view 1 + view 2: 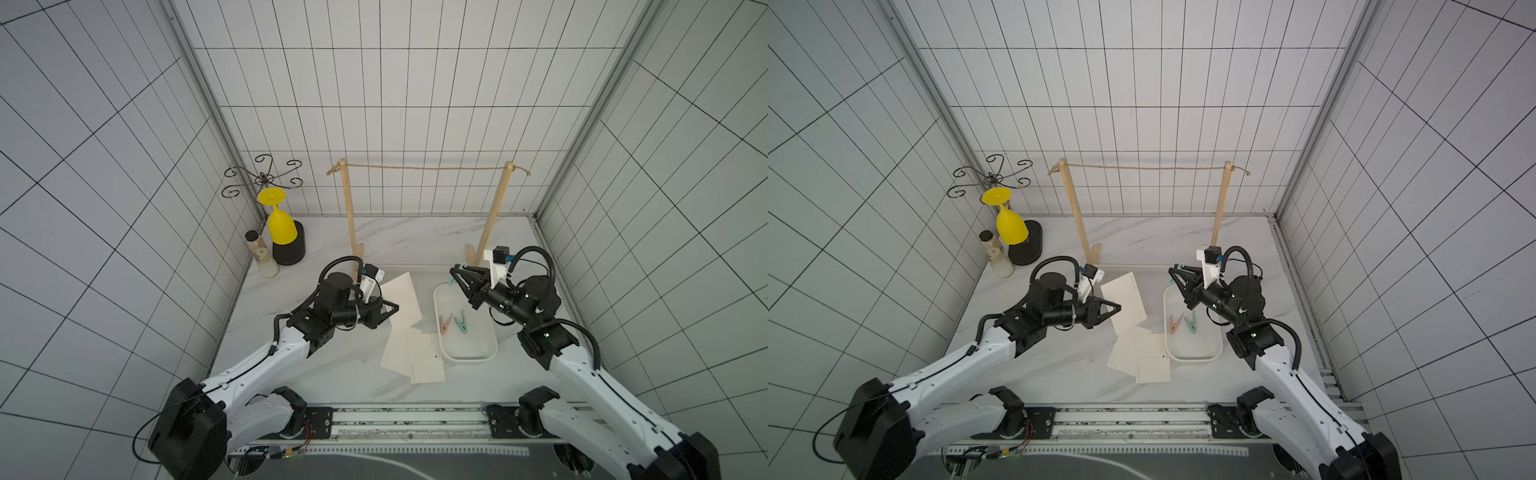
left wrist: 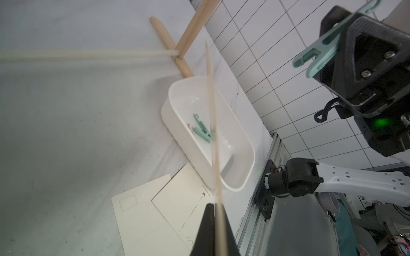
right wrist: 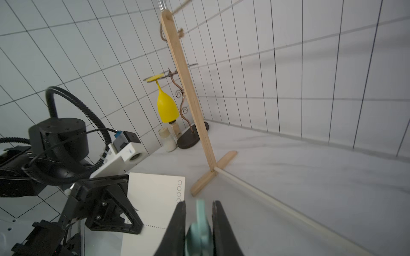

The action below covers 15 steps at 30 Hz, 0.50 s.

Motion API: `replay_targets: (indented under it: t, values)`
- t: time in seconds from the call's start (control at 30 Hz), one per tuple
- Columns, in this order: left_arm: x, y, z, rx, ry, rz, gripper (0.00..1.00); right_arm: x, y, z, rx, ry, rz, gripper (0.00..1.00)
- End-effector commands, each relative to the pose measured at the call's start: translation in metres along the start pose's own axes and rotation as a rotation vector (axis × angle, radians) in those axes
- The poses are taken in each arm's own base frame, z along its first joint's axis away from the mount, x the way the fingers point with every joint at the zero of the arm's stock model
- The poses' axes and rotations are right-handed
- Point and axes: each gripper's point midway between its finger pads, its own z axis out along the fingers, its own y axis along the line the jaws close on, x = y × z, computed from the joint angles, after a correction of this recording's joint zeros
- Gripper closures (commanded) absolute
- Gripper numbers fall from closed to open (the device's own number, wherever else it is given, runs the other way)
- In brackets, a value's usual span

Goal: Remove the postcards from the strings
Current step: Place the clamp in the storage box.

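My right gripper has the teal peg (image 2: 321, 52) clear of the string and above the tray's far end, so it should keep going down and release it inside the tray (image 1: 461, 342).
The string (image 1: 424, 168) spans the tops of the two wooden posts and carries nothing. My left gripper (image 1: 395, 308) is shut on one cream postcard (image 1: 405, 297), held above the table left of the tray; it shows edge-on (image 2: 211, 110) between the jaws in the left wrist view and face-on (image 3: 155, 199) in the right wrist view. Two more postcards (image 1: 399, 353) (image 1: 426, 368) lie overlapping on the table near the tray's front. My right gripper (image 1: 455, 274) hangs over the tray's far end, shut on a teal peg (image 3: 200, 219).
A white tray (image 1: 469, 358) right of centre holds a pink peg (image 1: 444, 323) and a green peg (image 1: 461, 322). The wooden frame's posts (image 1: 348, 208) (image 1: 494, 212) and white dowel (image 2: 88, 53) stand behind. A yellow glass on a wire stand (image 1: 281, 226) and small bottles (image 1: 266, 259) fill the back left corner.
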Motion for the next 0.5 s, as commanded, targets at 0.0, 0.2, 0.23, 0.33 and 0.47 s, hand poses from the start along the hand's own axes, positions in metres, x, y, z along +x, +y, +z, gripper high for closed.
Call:
replay_targets:
  t: [0.0, 0.2, 0.23, 0.33, 0.47]
  values:
    - [0.016, 0.006, 0.007, -0.012, 0.013, -0.074, 1.00, 0.051, -0.017, -0.010, 0.067, 0.081, 0.117, 1.00]
    - [0.042, 0.018, 0.023, -0.012, 0.066, -0.123, 1.00, 0.112, -0.044, -0.022, 0.186, 0.190, 0.211, 1.00]
    - [0.047, 0.021, 0.026, -0.013, 0.078, -0.132, 1.00, 0.119, -0.047, -0.024, 0.198, 0.206, 0.221, 1.00]
    - [0.055, 0.023, 0.032, -0.008, 0.103, -0.143, 1.00, 0.133, -0.051, -0.025, 0.216, 0.236, 0.242, 1.00]
    - [0.060, 0.028, 0.035, -0.014, 0.117, -0.147, 1.00, 0.146, -0.060, -0.028, 0.262, 0.257, 0.270, 1.00]
